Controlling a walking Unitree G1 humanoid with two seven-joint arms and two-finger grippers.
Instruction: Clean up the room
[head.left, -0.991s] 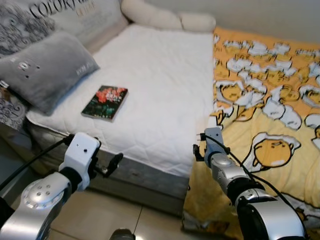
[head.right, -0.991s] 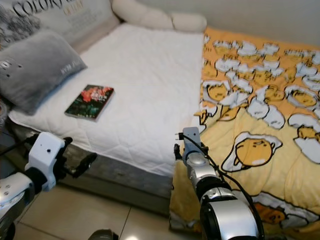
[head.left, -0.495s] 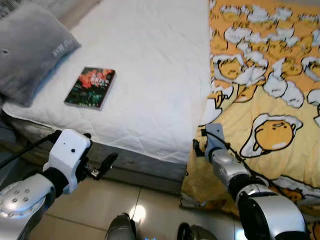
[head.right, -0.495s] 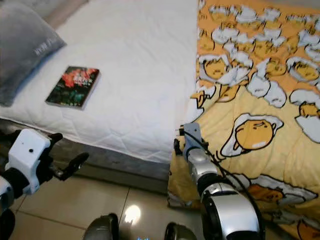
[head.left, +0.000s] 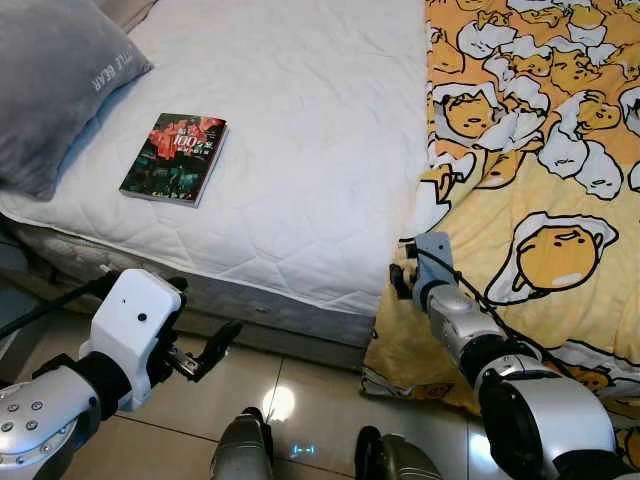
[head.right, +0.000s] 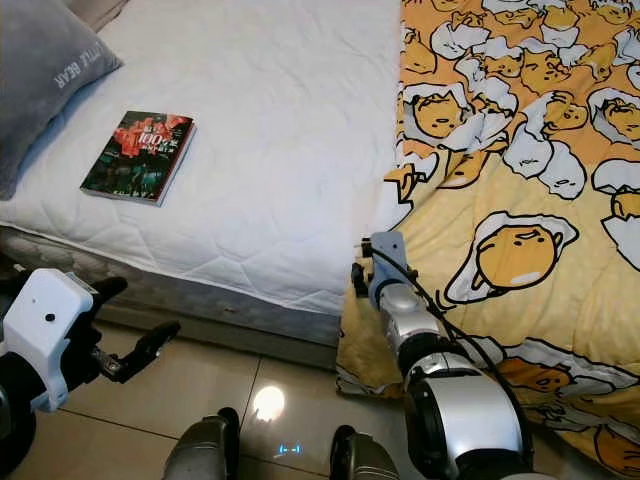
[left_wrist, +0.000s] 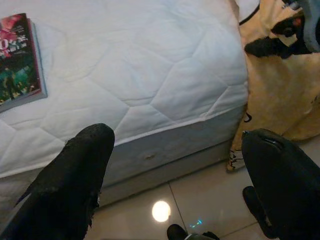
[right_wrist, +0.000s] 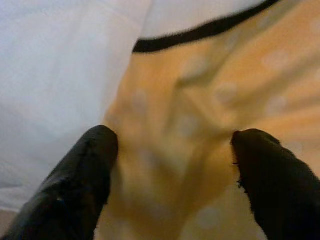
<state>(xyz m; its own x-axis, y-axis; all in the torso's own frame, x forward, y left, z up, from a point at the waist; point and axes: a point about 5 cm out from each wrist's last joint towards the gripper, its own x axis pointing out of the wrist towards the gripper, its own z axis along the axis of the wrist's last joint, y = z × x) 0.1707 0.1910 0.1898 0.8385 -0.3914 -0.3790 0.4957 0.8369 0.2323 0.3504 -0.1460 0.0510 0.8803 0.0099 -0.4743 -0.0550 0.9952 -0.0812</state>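
Note:
The robot will pull the blanket's hanging edge (head.left: 385, 322) toward itself, and that edge will make the slack folds (head.left: 490, 147) bunched along the yellow blanket's side smooth and straight.
A yellow blanket (head.left: 540, 200) printed with cartoon eggs covers the right half of the bed and hangs over its front edge to the floor. My right gripper (head.left: 401, 282) is open right at the hanging edge of that blanket (right_wrist: 175, 130), and the cloth lies just beyond its fingertips (right_wrist: 95, 150). A dark book (head.left: 175, 157) with red flowers on its cover lies on the bare white mattress (head.left: 310, 130) near the left. My left gripper (head.left: 200, 312) hangs open below the mattress's front edge, over the floor, holding nothing. Its wrist view takes in the book (left_wrist: 17, 60).
A grey pillow (head.left: 50, 80) lies on the bed's left end beside the book. The bed's grey base (head.left: 270, 320) runs along the front. Shiny tiled floor (head.left: 300, 400) lies below, with my two feet (head.left: 240, 455) close to the bed.
The camera has tipped down and moved closer, so the bed's head end has left the picture and the floor and feet show. Both grippers stay open near the bed's front edge.

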